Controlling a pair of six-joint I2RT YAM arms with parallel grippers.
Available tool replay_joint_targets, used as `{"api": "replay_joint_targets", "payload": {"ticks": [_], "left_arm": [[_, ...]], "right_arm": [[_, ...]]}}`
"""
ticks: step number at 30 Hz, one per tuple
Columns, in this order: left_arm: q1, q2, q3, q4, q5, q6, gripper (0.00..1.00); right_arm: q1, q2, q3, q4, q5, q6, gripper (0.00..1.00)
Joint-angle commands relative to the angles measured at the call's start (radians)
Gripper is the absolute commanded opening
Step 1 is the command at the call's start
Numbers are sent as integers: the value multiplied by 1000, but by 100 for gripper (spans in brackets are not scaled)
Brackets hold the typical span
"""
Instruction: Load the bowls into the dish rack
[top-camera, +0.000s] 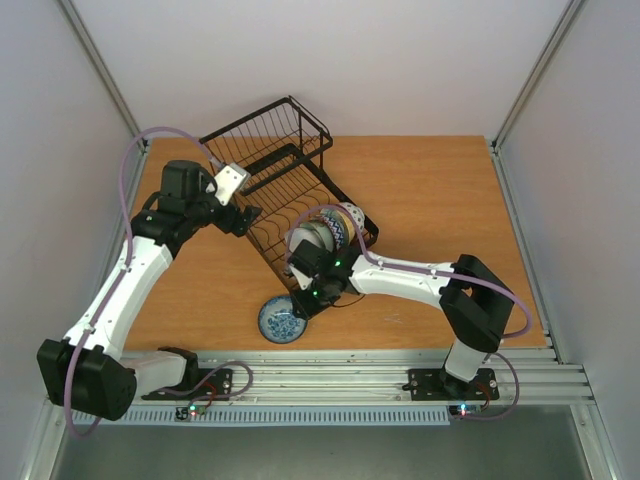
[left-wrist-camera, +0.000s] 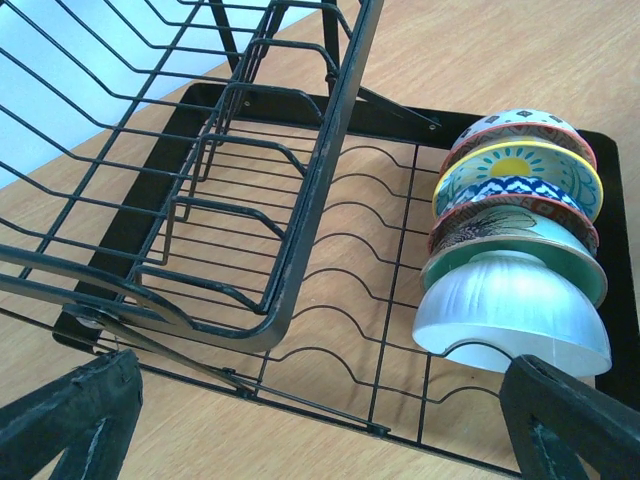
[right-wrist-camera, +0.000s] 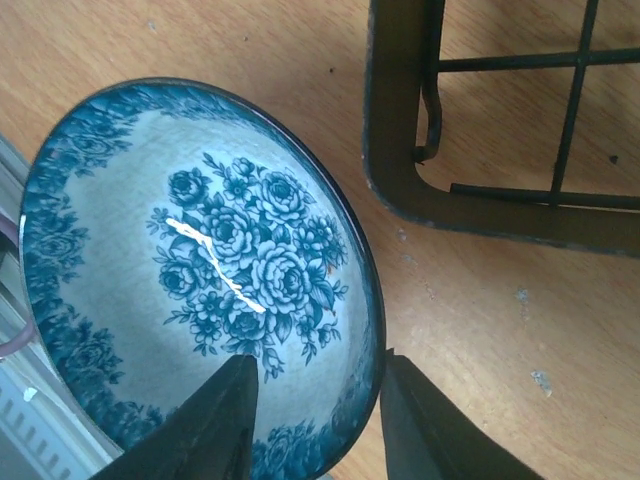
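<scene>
My right gripper is at the bowl's rack-side rim (right-wrist-camera: 370, 265), the flowered bowl lying face up, so next my left gripper grabs the bowl's opposite rim midair (top-camera: 261, 319) before racking.
The black wire dish rack (top-camera: 282, 165) stands at the back left of the table. Several bowls lean in its plate slots (top-camera: 327, 232); the left wrist view shows a white bowl (left-wrist-camera: 515, 300) in front, then a pale mint one, a blue-and-red patterned one (left-wrist-camera: 500, 222), a yellow-centred one (left-wrist-camera: 520, 172) and another (left-wrist-camera: 520, 125). A blue-and-white flowered bowl (top-camera: 283, 320) (right-wrist-camera: 200, 270) sits on the table just outside the rack's near corner. My right gripper (right-wrist-camera: 320, 362) (top-camera: 306, 298) is closing and straddles that bowl's rim, one finger inside, one outside. My left gripper (left-wrist-camera: 320, 372) (top-camera: 246, 219) is open and empty at the rack's left edge.
The rack's raised basket (left-wrist-camera: 200, 150) overhangs the slots close to my left gripper. The rack's base corner (right-wrist-camera: 400, 160) lies just beyond the blue bowl. The table's near edge and metal rail (top-camera: 330, 365) are just in front of that bowl.
</scene>
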Motion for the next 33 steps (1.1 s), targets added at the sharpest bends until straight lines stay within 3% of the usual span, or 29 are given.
{"api": "replay_joint_targets", "payload": {"ticks": [1, 9, 13, 19, 27, 33], "left_arm": [[5, 7, 17, 9, 21, 13, 98], [6, 8, 18, 3, 42, 13, 98], [5, 11, 18, -5, 63, 17, 98], [5, 42, 45, -79, 154, 47, 97], [2, 101, 126, -316, 432, 172, 86], [-12, 132, 188, -462, 526, 247, 77]], "right_arm": [[6, 23, -21, 40, -20, 24, 32], [11, 28, -39, 41, -16, 35, 16], [11, 14, -36, 24, 10, 30, 2], [11, -67, 8, -56, 85, -1, 1], [3, -173, 144, -204, 298, -63, 1], [-30, -204, 184, -233, 412, -67, 1]]}}
